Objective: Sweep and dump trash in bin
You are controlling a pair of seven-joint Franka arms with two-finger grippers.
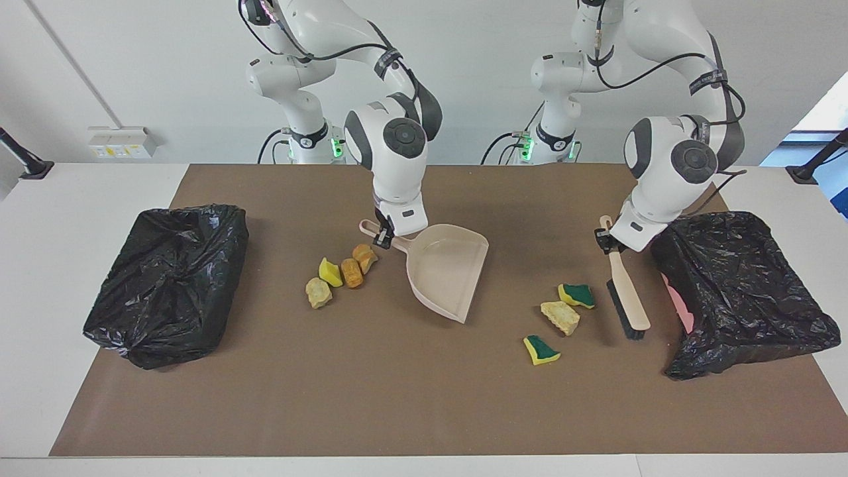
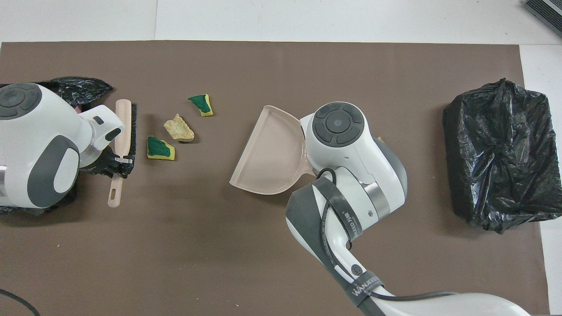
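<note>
The trash chunks (image 2: 179, 129) are between the brush and the dustpan's opening, so I should move the dustpan (image 2: 267, 152) toward them with my right gripper while my left gripper sweeps.
My right gripper (image 1: 386, 237) is shut on the handle of the beige dustpan (image 1: 447, 271), which is tilted with its mouth toward the left arm's end; the pan also shows in the overhead view (image 2: 268, 153). My left gripper (image 1: 608, 240), also in the overhead view (image 2: 120, 161), is shut on the handle of the brush (image 1: 629, 305). The brush is low by the mat, between the bin and three trash chunks: green-topped (image 1: 576, 295), beige (image 1: 560, 317), green-topped (image 1: 541, 350). Several more trash chunks (image 1: 341, 273) lie beside the dustpan handle, mostly hidden in the overhead view.
A bin lined with a black bag (image 1: 742, 291) stands at the left arm's end, with a pink patch (image 1: 676, 301) on its side. A second black-bagged bin (image 1: 169, 281) stands at the right arm's end. A brown mat (image 1: 397, 397) covers the table.
</note>
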